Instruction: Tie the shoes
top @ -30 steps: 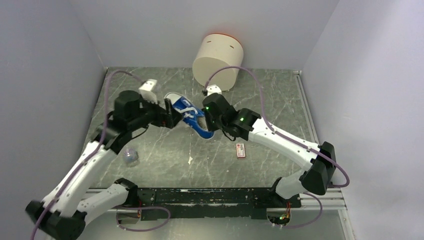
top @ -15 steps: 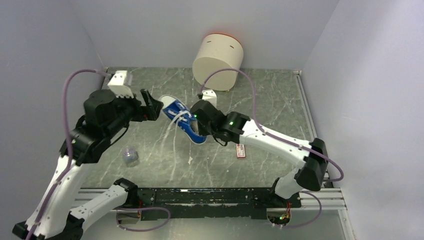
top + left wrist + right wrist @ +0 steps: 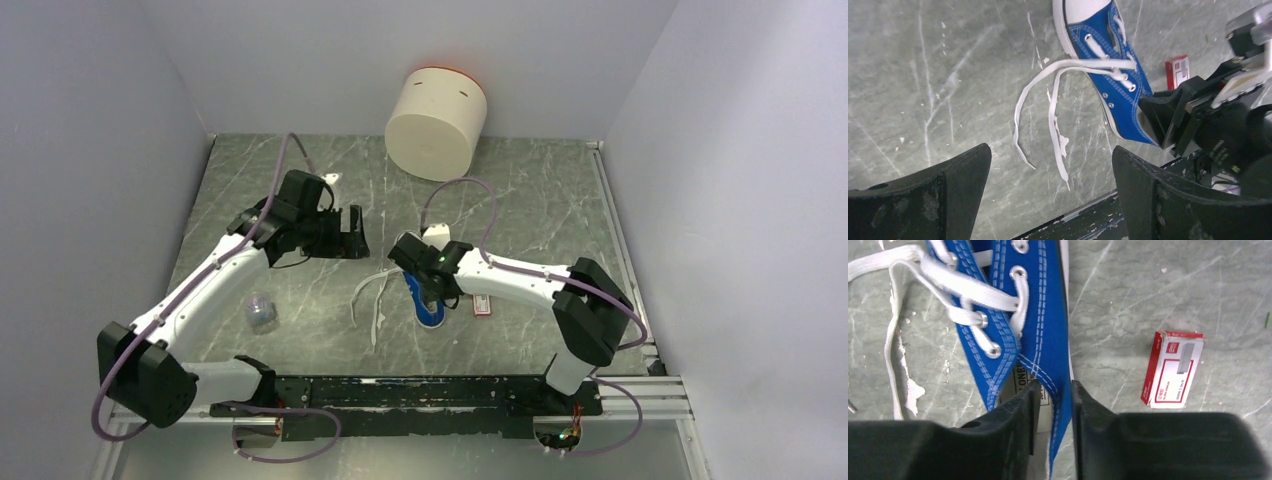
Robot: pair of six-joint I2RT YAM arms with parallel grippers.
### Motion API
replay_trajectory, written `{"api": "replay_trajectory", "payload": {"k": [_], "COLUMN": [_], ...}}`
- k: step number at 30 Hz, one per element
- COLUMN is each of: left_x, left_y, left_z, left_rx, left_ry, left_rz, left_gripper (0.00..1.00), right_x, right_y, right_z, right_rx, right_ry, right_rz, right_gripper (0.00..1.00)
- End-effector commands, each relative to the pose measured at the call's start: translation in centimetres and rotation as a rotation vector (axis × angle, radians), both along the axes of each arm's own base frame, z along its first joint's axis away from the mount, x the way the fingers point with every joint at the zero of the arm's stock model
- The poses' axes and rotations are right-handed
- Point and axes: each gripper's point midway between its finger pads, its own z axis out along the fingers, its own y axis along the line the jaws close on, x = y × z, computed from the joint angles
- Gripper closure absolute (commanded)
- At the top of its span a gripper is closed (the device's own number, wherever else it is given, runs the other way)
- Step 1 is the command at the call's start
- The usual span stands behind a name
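Both laces trail toward my left gripper while my right gripper is partly open at the shoe's side (image 3: 1054, 372), so next my left gripper takes hold of the outer lace's end (image 3: 353, 314).
The small blue sneaker (image 3: 428, 307) lies on the table, toe toward the back. Its white laces (image 3: 372, 293) trail loose to the left. My right gripper (image 3: 424, 287) is opening around the shoe's blue side wall by the heel opening; in the right wrist view (image 3: 1054, 394) the canvas (image 3: 1045, 340) runs between the two fingers. My left gripper (image 3: 351, 232) hangs open and empty above the table, behind and left of the shoe. The left wrist view shows the shoe (image 3: 1108, 70), the laces (image 3: 1050, 107) and the wide-apart fingers (image 3: 1155, 195).
A red-and-white packet (image 3: 482, 300) lies flat just right of the shoe, also in the right wrist view (image 3: 1173, 369). A cream cylinder with an orange rim (image 3: 437, 120) stands at the back. A small greyish object (image 3: 260, 312) sits near the left arm.
My right gripper has pulled the shoe from the back middle toward the near edge. The laces now trail left. My left gripper has moved down and now stands behind and left of the shoe.
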Motion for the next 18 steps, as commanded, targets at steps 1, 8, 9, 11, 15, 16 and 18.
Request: {"api": "replay_trajectory", "payload": {"k": [1, 8, 9, 11, 15, 16, 18], "left_x": [-0.2, 1.3, 1.4, 1.7, 1.1, 0.9, 0.5], "left_y": [-1.4, 0.6, 1.1, 1.6, 1.3, 0.9, -0.3], "left_z": [-0.6, -0.1, 0.1, 0.0, -2.4, -3.0, -4.7], "left_rx": [-0.034, 0.07, 0.074, 0.05, 0.007, -0.004, -0.05], "left_ry": [0.023, -0.029, -0.038, -0.046, 0.066, 0.09, 0.144], "left_rz": [-0.087, -0.025, -0.011, -0.009, -0.065, -0.091, -0.141], "left_gripper": [0.05, 0.03, 0.03, 0.03, 0.04, 0.05, 0.07], "right_x": [0.8, 2.4, 2.9, 4.5, 7.7, 7.9, 8.1], "right_y": [1.6, 3.6, 4.2, 4.8, 4.9, 5.3, 5.7], "right_z": [1.5, 5.6, 6.2, 7.3, 8.3, 8.5, 8.5], "right_rx": [0.104, 0.2, 0.242, 0.311, 0.376, 0.388, 0.386], "right_ry": [0.01, -0.081, -0.094, -0.109, -0.088, -0.087, -0.079], "right_rz": [0.036, 0.349, 0.394, 0.438, 0.45, 0.479, 0.513], "right_gripper": [0.59, 0.29, 0.28, 0.27, 0.27, 0.27, 0.27]}}
